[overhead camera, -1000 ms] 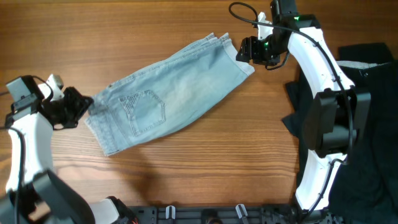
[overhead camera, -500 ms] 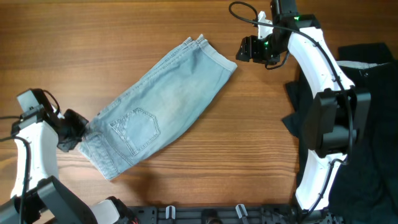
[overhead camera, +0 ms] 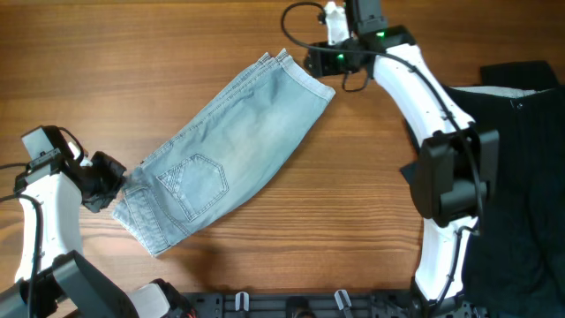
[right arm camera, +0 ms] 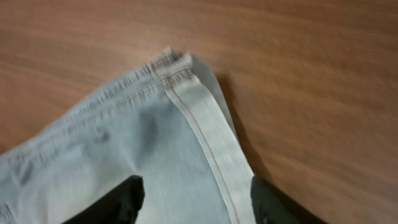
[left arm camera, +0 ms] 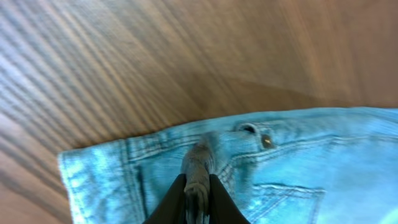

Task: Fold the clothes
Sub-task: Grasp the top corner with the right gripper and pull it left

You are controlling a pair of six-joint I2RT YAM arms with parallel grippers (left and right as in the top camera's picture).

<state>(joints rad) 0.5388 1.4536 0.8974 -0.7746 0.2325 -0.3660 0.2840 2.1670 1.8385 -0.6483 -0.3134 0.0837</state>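
Observation:
The denim shorts (overhead camera: 225, 148) slope from the robot's left gripper up to the leg hem, so the right gripper should grab that hem (overhead camera: 307, 78) and swing the shorts straight before the fold.
The light blue denim shorts (overhead camera: 221, 155) lie flat and slanted on the wooden table, waistband at lower left, leg hems at upper right. My left gripper (overhead camera: 113, 184) is shut on a pinch of the waistband (left arm camera: 198, 167) beside the button. My right gripper (overhead camera: 316, 60) is open above the leg hem (right arm camera: 199, 118) at the shorts' upper right corner; its fingers (right arm camera: 121, 199) stand either side of the hem without holding it.
A large black garment (overhead camera: 516, 168) lies at the right edge of the table, under and beside the right arm's base. Bare wood lies above and below the shorts.
The left gripper pulled the shorts toward the front by the waistband. The right gripper moved left over the hem corner.

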